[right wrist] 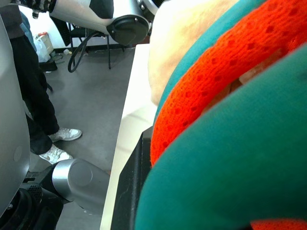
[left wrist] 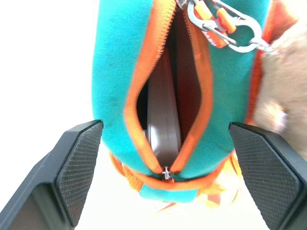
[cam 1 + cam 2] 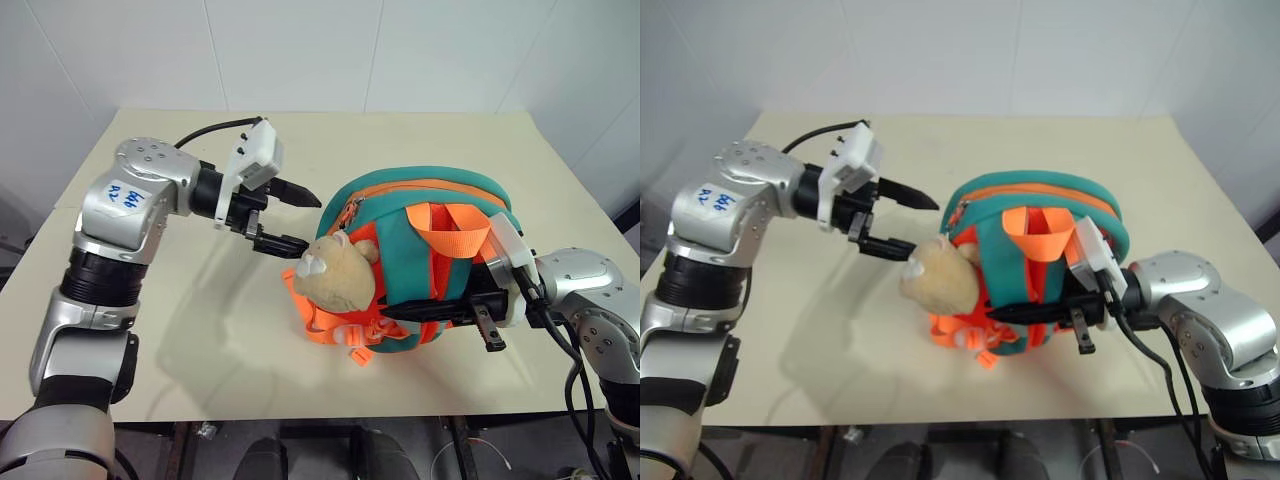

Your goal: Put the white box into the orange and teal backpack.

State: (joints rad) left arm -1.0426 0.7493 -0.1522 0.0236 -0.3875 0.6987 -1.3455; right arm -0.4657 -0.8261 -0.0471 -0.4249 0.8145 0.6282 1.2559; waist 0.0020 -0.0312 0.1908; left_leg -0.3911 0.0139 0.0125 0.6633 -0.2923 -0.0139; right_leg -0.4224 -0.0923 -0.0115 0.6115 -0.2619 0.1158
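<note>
I should grab the plush toy on the carabiner with my left gripper and pull the zipper closed, because the zipper opening is wide open over the white box.
The orange and teal backpack lies on the beige table, a tan plush toy hanging at its near left side. Its zipper mouth gapes in the left wrist view, and the white box sits inside it, only one narrow end showing. My left gripper hovers open just left of that mouth, its fingers spread wide with nothing between them. From the right side, my right gripper is shut on the backpack's lower edge of teal and orange fabric.
A silver carabiner hangs at the top of the zipper. A person's legs in white sneakers stand on the floor beside the table. Bare tabletop lies left of and in front of the backpack; a white wall stands behind.
</note>
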